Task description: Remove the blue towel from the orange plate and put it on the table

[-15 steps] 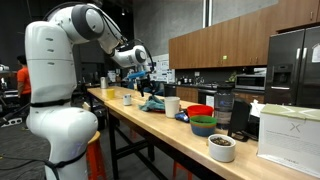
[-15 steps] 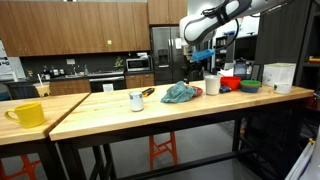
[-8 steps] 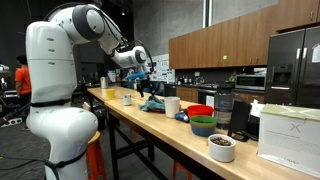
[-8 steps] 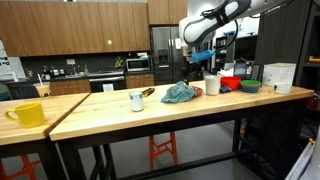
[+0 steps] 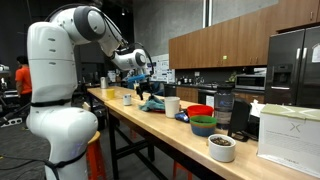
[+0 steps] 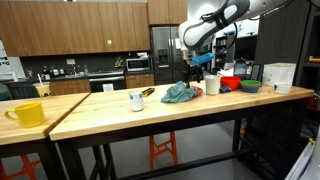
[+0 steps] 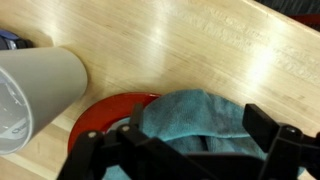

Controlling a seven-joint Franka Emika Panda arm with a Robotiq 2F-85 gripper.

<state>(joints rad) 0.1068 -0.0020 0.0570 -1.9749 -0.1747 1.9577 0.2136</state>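
Observation:
The blue towel (image 7: 190,115) lies crumpled on the orange plate below the gripper's open fingers, so the robot should turn its gripper and bring it down over the towel's end (image 7: 235,120) past the orange plate.
The blue towel (image 7: 195,120) lies crumpled on the red plate (image 7: 100,118) on the wooden table; it shows in both exterior views (image 5: 152,104) (image 6: 180,94). My gripper (image 7: 195,138) hangs just above the towel with its jaws open, one finger on each side of the cloth. In both exterior views the gripper (image 5: 143,90) (image 6: 197,72) points down over the towel. The towel covers most of the plate; only the plate's left rim shows in the wrist view.
A white cup (image 7: 35,90) stands close beside the plate, also in an exterior view (image 6: 211,85). Red and green bowls (image 5: 201,118), a white bowl (image 5: 222,147) and a white box (image 5: 290,135) stand farther along. A small cup (image 6: 136,101) and a yellow mug (image 6: 27,114) stand on the other side.
My gripper has come down a little toward the towel. The towel and plate have not moved.

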